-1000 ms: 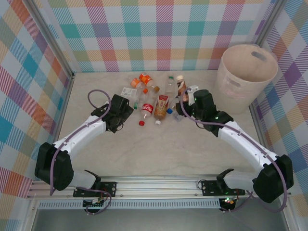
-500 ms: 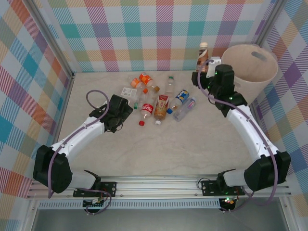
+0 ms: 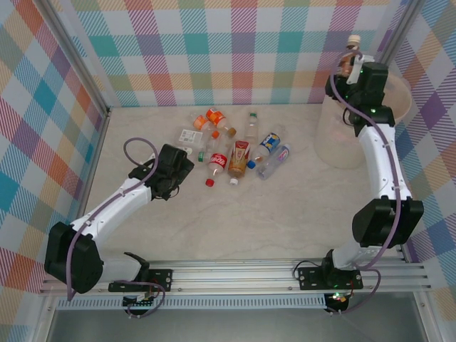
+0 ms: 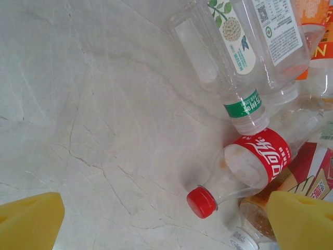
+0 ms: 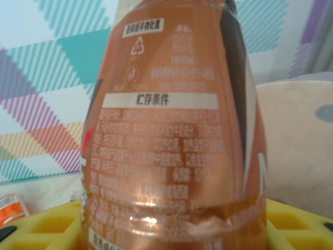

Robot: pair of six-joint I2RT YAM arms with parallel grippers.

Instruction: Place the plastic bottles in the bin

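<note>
The brown-labelled bottle clears the cream bin's rim. My right gripper should keep carrying it across until it hangs over the bin's opening, then let go.
My right gripper is shut on a brown-labelled bottle, held upright high above the left rim of the cream bin. The bin's wall rises just behind that bottle. Several plastic bottles lie in a cluster mid-table: a red-labelled cola bottle, an orange one and a blue-labelled one. My left gripper is open at the cluster's left edge, low over the table. Its yellow fingers stand either side of the cola bottle's red cap, touching nothing. A green-labelled clear bottle lies beyond.
Checked walls close in the back and both sides. The bin stands in the far right corner, against the right wall. Bare marble table stretches between the bottle cluster and the arm bases on the near rail.
The right arm lifted the brown bottle out of the cluster and swung it up and right to above the bin's rim. The left arm drew back slightly to the left.
</note>
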